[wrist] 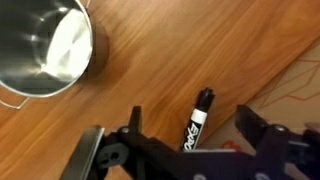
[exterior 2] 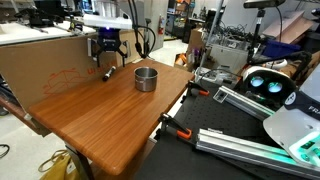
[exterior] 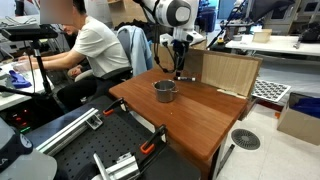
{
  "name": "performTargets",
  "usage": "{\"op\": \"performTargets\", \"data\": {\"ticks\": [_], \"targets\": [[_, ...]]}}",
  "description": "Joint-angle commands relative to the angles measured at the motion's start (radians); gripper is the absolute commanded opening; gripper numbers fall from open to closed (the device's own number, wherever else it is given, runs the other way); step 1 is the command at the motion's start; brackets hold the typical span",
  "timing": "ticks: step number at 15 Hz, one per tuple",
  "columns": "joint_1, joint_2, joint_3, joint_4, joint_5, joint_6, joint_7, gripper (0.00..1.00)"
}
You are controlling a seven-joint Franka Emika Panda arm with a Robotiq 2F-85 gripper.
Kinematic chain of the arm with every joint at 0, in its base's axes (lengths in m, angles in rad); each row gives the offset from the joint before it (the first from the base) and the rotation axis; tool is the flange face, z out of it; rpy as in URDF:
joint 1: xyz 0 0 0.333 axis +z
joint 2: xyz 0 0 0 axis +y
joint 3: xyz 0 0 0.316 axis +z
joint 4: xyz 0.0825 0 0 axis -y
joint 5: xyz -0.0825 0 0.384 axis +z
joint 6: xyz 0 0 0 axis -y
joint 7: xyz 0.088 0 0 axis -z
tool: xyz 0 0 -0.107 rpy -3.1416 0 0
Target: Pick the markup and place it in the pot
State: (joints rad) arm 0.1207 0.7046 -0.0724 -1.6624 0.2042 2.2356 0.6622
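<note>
My gripper should keep going down until its open fingers, which straddle the marker across its narrow width, are on either side of the marker's labelled body, and then close.
The markup, a dark pen with a white label, lies on the wooden table next to the cardboard box's foot. My gripper is open and hangs low over it, one finger on each side and neither touching it. The grey metal pot stands empty on the table a short way from the pen. In both exterior views the gripper hangs just above the table between the pot and the box. The pen is small but can be made out there.
The light cardboard box stands on the table right behind the gripper. A seated person is beyond the table's far side. Metal rails and clamps lie off the table's edge.
</note>
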Motion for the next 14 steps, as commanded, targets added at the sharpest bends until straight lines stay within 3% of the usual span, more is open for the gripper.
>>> {"op": "performTargets", "data": {"ticks": [1,5,11,12,13,14], "targets": [[0.045,0.072,-0.042,0.070,-0.053,0.029,0.053,1.00],[0.077,0.132,-0.072,0.102,-0.086,0.128,0.092,1.00],[0.097,0.206,-0.100,0.168,-0.107,0.124,0.139,1.00],[0.100,0.214,-0.104,0.176,-0.116,0.125,0.141,0.75],[0.101,0.215,-0.105,0.181,-0.119,0.122,0.139,0.74],[0.103,0.215,-0.104,0.185,-0.121,0.122,0.138,0.66]]}}
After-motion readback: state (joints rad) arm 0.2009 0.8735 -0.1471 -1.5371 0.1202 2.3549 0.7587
